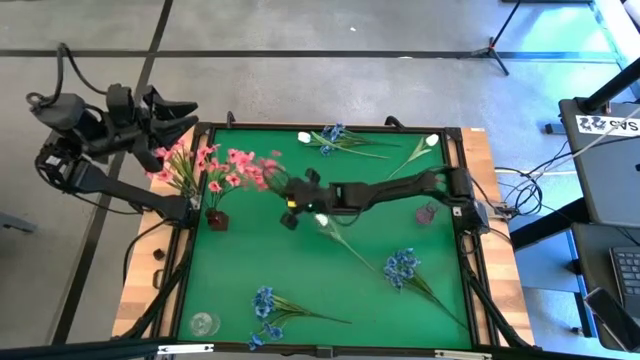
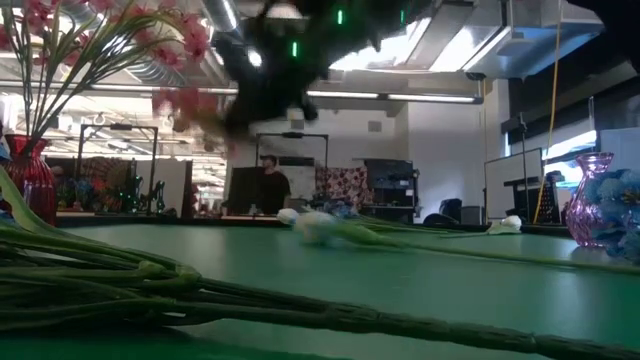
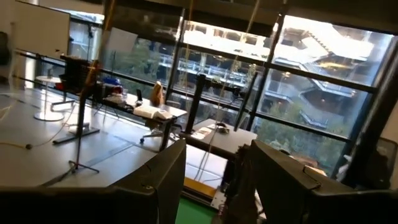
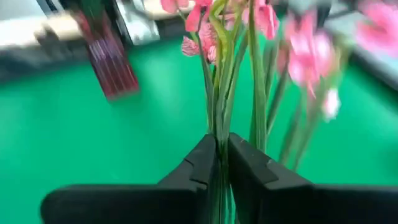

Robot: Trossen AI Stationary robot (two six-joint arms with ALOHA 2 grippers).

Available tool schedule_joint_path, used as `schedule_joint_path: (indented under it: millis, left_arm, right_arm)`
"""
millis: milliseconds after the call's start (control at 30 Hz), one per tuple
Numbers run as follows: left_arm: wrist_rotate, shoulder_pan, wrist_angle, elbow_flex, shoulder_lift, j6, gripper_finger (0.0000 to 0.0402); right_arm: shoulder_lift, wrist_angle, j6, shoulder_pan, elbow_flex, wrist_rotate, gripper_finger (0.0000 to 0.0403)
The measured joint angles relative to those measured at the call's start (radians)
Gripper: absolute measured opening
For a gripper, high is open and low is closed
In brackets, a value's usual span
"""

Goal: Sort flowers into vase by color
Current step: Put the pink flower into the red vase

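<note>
The pink sprig's blossoms (image 1: 268, 174) lead toward the red vase, so next my right gripper raises the sprig upright and hands it to my left gripper (image 1: 172, 124).
My right gripper (image 1: 283, 188) reaches in from the table's right side and is shut on a pink flower sprig (image 1: 250, 170) over the green mat's left half. In the low view its blurred blossoms (image 2: 190, 100) are well above the mat. Just left of it, a red vase (image 1: 215, 218) stands on its base with pink flowers (image 1: 185, 165) in it. Blue flowers (image 1: 400, 265) and white flowers (image 1: 325, 220) lie flat on the mat. My left gripper (image 1: 175, 110) waits open, off the table's far left corner. My right gripper pinches the sprig's thin green stems (image 4: 219, 124) between its two fingers, several stems together. The fingers come from the table's right side, slanting down. The stems run on ahead of the fingertips, with the pink blossoms (image 4: 267, 18) beyond them. The sprig is clear of the mat.
A pink glass vase (image 1: 427, 212) stands at the mat's right. A clear vase (image 1: 203, 323) stands at the near left corner. More blue flowers lie at the near left (image 1: 265, 305) and far middle (image 1: 330, 135). White buds (image 1: 432, 140) lie at the far edge.
</note>
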Motion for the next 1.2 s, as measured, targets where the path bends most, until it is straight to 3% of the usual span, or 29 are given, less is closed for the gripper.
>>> schedule_joint_path:
  millis: [100,200,333,400,533,733,900,1067,1200]
  left_arm:
    - [-0.077,0.000,-0.002,0.000,-0.010,-0.005,0.0174]
    - [-0.091,0.000,0.000,0.001,-0.030,-0.003,0.0174]
    - [-0.003,0.000,-0.001,0.001,-0.035,0.017,0.0174]
    - [0.063,0.000,-0.003,-0.001,-0.032,0.031,0.0174]
    - [0.111,0.000,0.005,-0.024,-0.020,0.034,0.0174]
    - [0.120,0.000,0.051,-0.093,0.027,0.000,0.0179]
    - [0.221,0.000,0.160,-0.150,0.089,0.000,0.0203]
    - [0.299,0.000,0.247,-0.169,0.179,0.031,0.0221]
    - [0.321,0.000,0.301,-0.170,0.244,0.067,0.0223]
  right_arm:
    - [-0.082,-0.002,-0.011,0.000,0.033,0.018,0.0015]
    - [-0.183,-0.018,-0.011,0.001,0.036,0.119,0.0009]
    - [-0.282,0.023,-0.095,-0.003,0.036,0.233,0.0024]
    - [-0.324,0.077,-0.141,-0.006,0.036,0.227,0.0024]
    - [-0.381,0.253,-0.242,-0.006,0.036,0.096,0.0011]
    - [-0.404,0.489,-0.241,-0.005,0.036,-0.342,0.0011]
    - [-0.403,0.620,-0.170,-0.005,0.036,-0.554,0.0015]
    - [-0.403,0.649,-0.150,-0.005,0.036,-0.625,0.0006]
    - [-0.387,0.637,-0.159,-0.005,0.036,-0.475,0.0011]
